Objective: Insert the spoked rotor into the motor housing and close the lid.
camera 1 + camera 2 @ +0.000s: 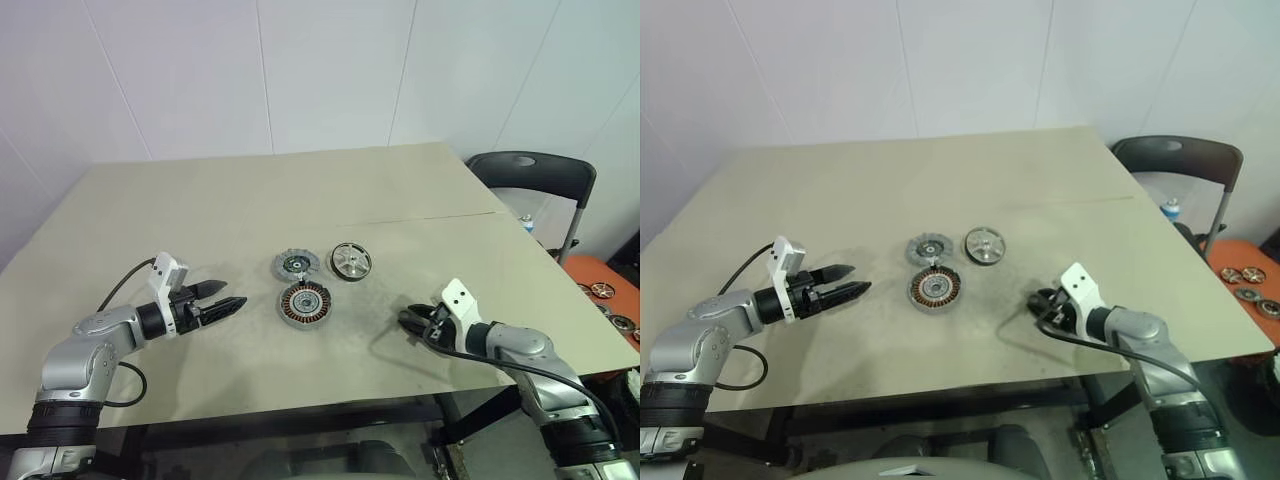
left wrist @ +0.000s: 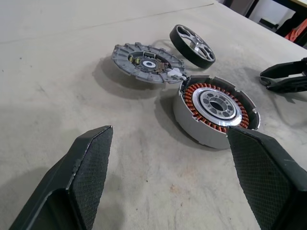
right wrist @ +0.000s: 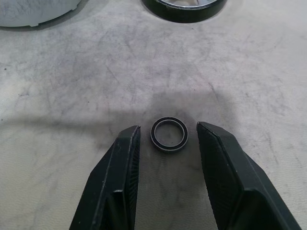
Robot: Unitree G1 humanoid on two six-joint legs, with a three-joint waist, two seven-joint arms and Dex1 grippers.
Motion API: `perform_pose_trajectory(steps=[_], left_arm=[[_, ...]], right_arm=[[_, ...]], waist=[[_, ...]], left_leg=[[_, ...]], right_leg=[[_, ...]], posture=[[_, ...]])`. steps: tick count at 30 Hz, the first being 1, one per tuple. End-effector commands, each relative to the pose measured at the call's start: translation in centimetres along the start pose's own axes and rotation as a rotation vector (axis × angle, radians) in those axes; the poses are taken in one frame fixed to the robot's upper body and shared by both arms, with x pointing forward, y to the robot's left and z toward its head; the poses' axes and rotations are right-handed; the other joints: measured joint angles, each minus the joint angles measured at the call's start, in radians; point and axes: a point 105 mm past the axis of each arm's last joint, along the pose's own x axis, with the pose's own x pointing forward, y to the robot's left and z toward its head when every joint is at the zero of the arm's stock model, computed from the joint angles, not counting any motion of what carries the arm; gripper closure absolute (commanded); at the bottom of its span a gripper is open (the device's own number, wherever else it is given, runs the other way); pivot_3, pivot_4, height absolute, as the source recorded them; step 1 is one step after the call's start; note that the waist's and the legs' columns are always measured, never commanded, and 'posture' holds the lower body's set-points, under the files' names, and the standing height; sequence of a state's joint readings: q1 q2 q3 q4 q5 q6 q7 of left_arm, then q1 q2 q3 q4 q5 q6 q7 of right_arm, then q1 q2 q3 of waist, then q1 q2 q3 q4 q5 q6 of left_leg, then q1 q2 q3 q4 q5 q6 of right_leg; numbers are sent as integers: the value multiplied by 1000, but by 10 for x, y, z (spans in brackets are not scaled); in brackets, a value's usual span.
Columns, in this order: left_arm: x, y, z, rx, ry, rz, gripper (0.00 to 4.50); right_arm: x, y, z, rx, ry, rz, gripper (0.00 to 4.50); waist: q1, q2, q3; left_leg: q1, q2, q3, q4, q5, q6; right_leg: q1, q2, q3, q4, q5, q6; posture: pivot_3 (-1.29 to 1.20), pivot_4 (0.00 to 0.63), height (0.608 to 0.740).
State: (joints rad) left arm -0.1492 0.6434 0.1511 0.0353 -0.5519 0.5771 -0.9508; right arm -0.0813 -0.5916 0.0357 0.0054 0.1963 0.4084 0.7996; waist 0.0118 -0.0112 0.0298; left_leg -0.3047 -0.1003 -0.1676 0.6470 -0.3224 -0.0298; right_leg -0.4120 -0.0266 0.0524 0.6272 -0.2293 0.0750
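Observation:
I see that the motor housing has a round centre within its copper windings [image 1: 307,301], so the small dark ring [image 3: 169,134] should line up there when I bring it over.
The motor housing [image 1: 304,302], a round disc with copper windings, lies mid-table. Just behind it lies the silver-grey ribbed lid [image 1: 293,265], and to its right the dark spoked rotor [image 1: 351,261] rests on the table. My left gripper [image 1: 232,302] hovers left of the housing, pointing at it, fingers [image 2: 91,158] wide open and empty. My right gripper [image 1: 406,320] is low over the table to the right of the parts. It is open, and a small dark ring [image 3: 168,149] lies on the table between its fingertips with a narrow gap on each side.
The parts lie on a beige table [image 1: 200,220]; its front edge runs just below both arms. A black chair [image 1: 535,175] stands past the table's right side. An orange surface [image 1: 610,290] carrying several metal parts is beyond that edge.

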Motion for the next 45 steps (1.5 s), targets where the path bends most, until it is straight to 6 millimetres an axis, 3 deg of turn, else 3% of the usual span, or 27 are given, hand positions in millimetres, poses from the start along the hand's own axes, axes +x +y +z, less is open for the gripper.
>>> perform_pose_trajectory(steps=[1,7,14,21,28,33,45], left_arm=[[-2,-1,11,56,-23,5,470],[-3,0,12,60,-24,15,470],[-3,1,11,61,-27,24,470],[-3,3,12,73,-26,34,470],[-3,3,13,77,-28,35,470],[-3,4,13,75,-30,40,470],[-3,4,13,74,-33,43,470]], right_arm=[[9,10,-9,-22,41,36,2539],[11,7,-10,-5,43,22,2539],[11,9,-10,172,57,40,2539],[10,9,-15,58,87,26,2539],[13,11,-10,56,62,37,2539],[12,10,-18,64,89,24,3722],[14,5,-12,79,78,12,3803]], waist=[[0,0,0],[-2,-1,0],[-3,-2,0],[-3,-2,0],[-3,-2,1],[-4,-2,1],[-4,-3,1]], left_leg=[[1,1,0,0,0,0],[1,2,1,-1,0,0],[2,4,3,0,0,0],[2,4,3,0,-1,0],[2,5,3,-1,-2,0],[2,6,4,-1,-2,0],[2,8,6,-1,-3,-1]], right_leg=[[2,0,0,-1,-1,-1],[7,0,-1,-3,-2,-3],[7,0,-2,-2,-2,-3],[7,0,-2,-3,-2,-3],[7,0,-3,-5,-2,-3],[7,0,-4,-6,-2,-3],[7,0,-5,-7,-2,-3]], posture=[[0,0,740],[0,0,740],[0,0,740],[0,0,740],[0,0,740],[0,0,740],[0,0,740]])
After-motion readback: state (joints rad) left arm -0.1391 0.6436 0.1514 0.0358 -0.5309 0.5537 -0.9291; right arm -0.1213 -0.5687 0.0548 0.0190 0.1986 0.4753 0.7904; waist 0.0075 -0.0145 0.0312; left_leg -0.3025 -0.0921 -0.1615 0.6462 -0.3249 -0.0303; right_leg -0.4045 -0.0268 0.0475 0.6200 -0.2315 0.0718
